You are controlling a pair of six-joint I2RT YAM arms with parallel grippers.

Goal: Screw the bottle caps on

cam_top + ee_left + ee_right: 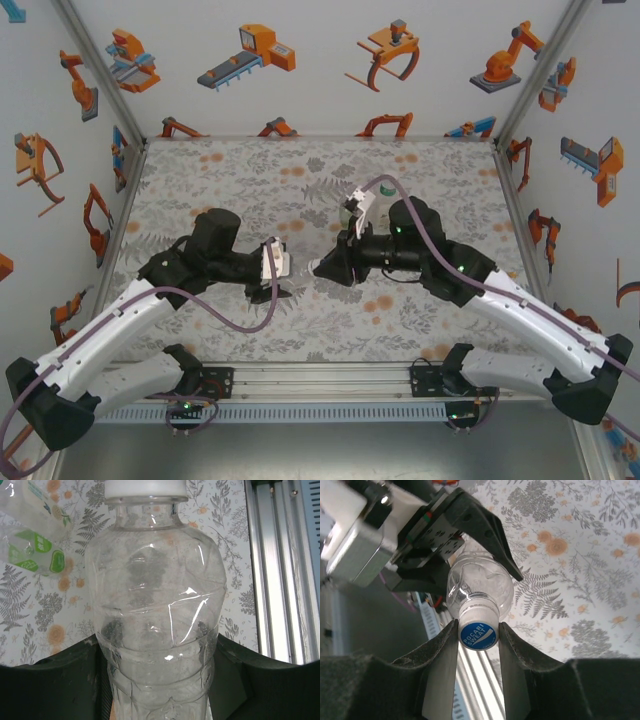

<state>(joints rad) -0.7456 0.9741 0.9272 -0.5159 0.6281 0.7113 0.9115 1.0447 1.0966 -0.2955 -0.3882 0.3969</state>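
The white cap (479, 635) is sitting straight on the bottle's neck (146, 516). My right gripper should keep turning the cap until its wrist reaches the end of its turn, and then let go.
A clear bottle (155, 595) lies tilted above the table, held by both arms. My left gripper (157, 680) is shut on its lower body, with the black fingers (60, 680) pressed to both sides. The bottle's cap (478, 630), white with a blue printed top, sits on the neck (480, 592). My right gripper (478, 636) is shut on that cap, one finger (442, 652) on each side. In the top view the two grippers (283, 268) (322, 268) meet nose to nose at mid-table. A second bottle with a green-and-white label (356, 210) stands just behind the right arm.
The labelled bottle (30, 545) shows to the upper left in the left wrist view. An aluminium rail (320, 378) runs along the table's near edge. Walls (60, 150) with robot stickers close in the floral table (240, 180) at left, right and back.
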